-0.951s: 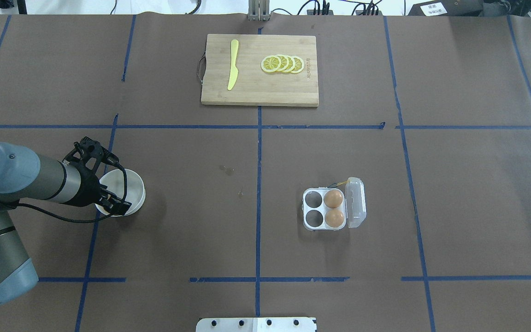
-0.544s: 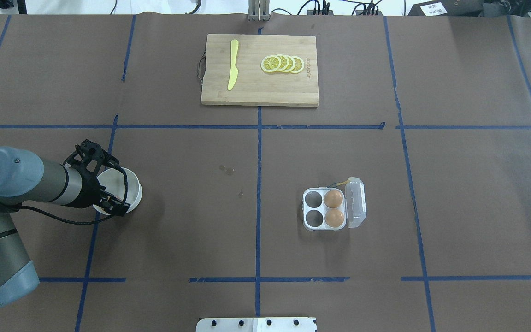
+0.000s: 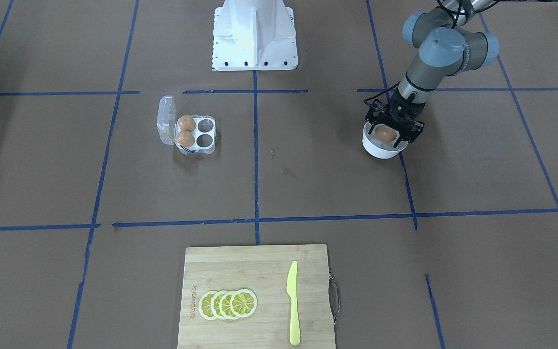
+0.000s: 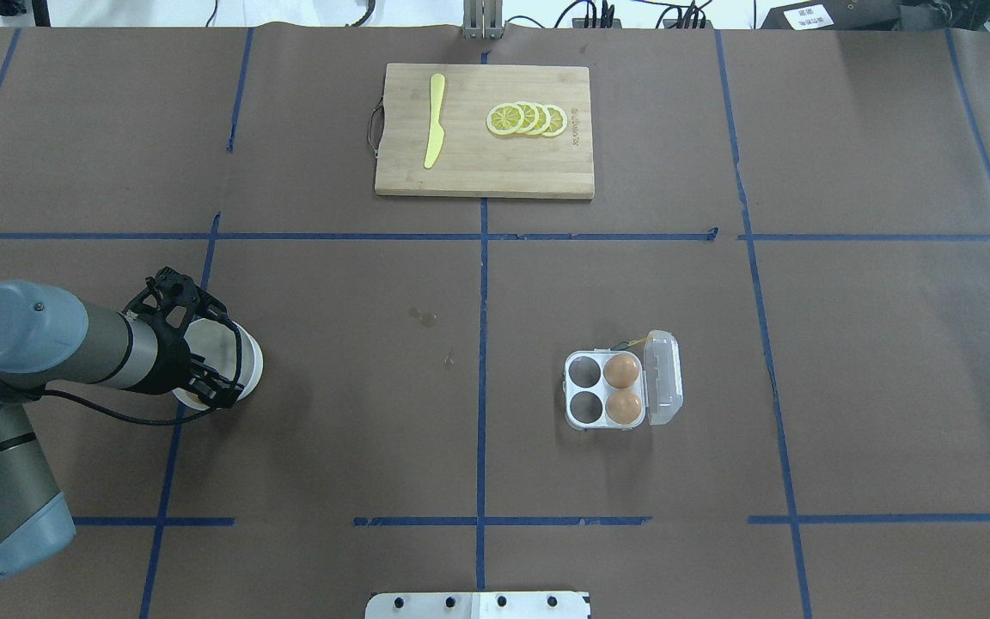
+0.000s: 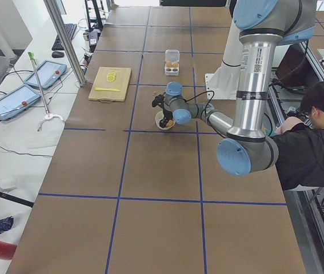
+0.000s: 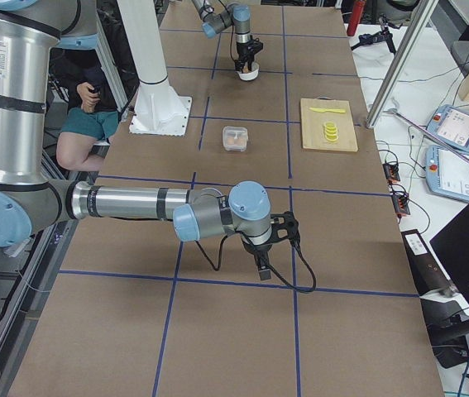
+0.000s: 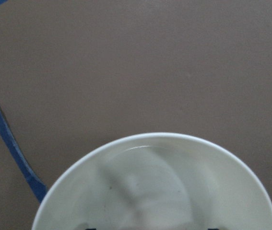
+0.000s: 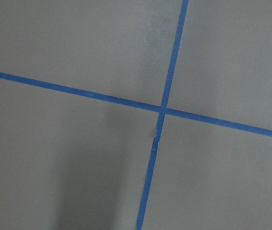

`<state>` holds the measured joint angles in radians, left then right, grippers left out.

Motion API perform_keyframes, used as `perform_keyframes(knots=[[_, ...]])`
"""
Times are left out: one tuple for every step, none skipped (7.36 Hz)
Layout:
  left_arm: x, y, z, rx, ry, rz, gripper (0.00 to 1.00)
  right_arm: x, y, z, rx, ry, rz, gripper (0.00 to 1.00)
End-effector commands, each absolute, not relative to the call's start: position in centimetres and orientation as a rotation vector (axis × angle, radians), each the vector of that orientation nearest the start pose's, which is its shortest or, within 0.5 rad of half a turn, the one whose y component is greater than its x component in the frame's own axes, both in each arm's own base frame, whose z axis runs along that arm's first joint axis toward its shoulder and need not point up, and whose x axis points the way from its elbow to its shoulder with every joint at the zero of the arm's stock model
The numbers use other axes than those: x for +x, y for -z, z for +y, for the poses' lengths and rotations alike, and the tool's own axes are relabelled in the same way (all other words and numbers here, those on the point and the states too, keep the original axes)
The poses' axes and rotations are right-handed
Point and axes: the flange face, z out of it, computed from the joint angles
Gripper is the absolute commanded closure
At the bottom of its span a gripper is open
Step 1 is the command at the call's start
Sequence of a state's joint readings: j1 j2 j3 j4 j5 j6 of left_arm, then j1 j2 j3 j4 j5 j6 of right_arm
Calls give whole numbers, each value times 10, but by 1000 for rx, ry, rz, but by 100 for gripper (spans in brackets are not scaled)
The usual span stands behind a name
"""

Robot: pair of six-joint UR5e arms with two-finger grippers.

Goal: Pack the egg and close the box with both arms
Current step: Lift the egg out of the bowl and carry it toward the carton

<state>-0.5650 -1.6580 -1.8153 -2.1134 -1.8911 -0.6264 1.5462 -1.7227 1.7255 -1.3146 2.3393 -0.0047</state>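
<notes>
The bowl's clear white bottom can be seen next to the lone brown egg, so I expect the white bowl to be empty when the robot lifts the egg out.
The clear egg box stands open right of the table's centre, its lid folded out to the right. Two brown eggs fill its right cups; the two left cups are empty. In the front view the box is at centre left. My left gripper reaches down into the white bowl, its fingers open on either side of a third brown egg. From overhead the gripper hides that egg. My right gripper shows only in the right side view, above bare table; I cannot tell its state.
A wooden cutting board with lemon slices and a yellow knife lies at the far middle. The white base pedestal stands at the robot's edge. An operator sits beside the table.
My left gripper has shifted slightly toward the robot's side and down over the bowl, covering more of it. The box and its eggs have not moved.
</notes>
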Motion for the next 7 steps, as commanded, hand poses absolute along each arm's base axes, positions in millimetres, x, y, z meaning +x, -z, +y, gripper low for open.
perform_keyframes(knots=[[405,-442,-378,380,-491,843,40,53,-624,-445,240,128,-767,0],[405,-440,-378,380,-493,845,47,53,-625,-444,239,127,-767,0],[404,-437,-378,383,-493,849,48,53,-625,-444,239,127,-767,0],[402,-430,-380,394,-492,857,49,53,-625,-444,239,127,-767,0],[399,-423,-382,407,-490,867,51,53,-625,-444,239,127,-767,0],[393,-408,-379,428,-492,889,51,53,-625,-444,237,125,-768,0],[383,-403,-387,445,-475,892,51,53,-625,-444,238,124,-769,0]])
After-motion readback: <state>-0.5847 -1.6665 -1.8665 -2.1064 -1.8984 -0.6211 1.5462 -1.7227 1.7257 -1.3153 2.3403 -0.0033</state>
